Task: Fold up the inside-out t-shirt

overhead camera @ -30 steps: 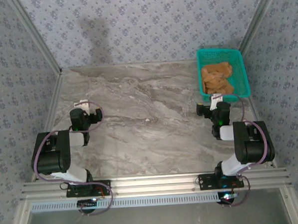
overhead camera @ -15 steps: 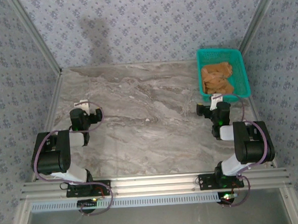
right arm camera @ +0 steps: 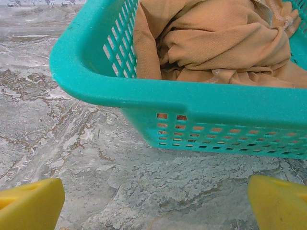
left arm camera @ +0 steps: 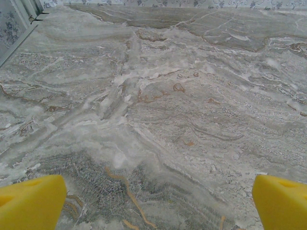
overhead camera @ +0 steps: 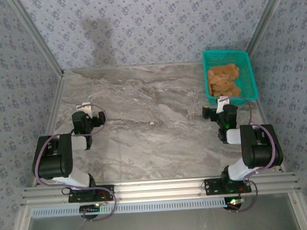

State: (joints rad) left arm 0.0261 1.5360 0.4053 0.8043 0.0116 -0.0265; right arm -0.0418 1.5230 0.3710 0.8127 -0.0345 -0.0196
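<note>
The t-shirt (overhead camera: 224,80) is crumpled up in the teal basket, far from my left gripper. My right gripper should first carry it to the middle of the marble (overhead camera: 162,107).
The inside-out t-shirt (overhead camera: 224,80), orange-tan cloth, lies crumpled inside the teal mesh basket (overhead camera: 247,63) at the table's back right. In the right wrist view the bunched t-shirt (right arm camera: 216,38) fills the basket (right arm camera: 192,103) just beyond my yellow fingers (right arm camera: 29,203). My right gripper (overhead camera: 219,102) hovers low over the marble just in front of the basket, open with nothing between its fingers. At the left side of the table, over bare marble, my left gripper (overhead camera: 90,109) stands open and empty too, with its yellow fingers (left arm camera: 29,201) wide apart.
The marble table (overhead camera: 154,120) is walled by patterned panels at the back and on both sides. An aluminium rail (overhead camera: 157,189) runs along the near edge by the arm bases. The basket's near wall stands close before the right gripper.
</note>
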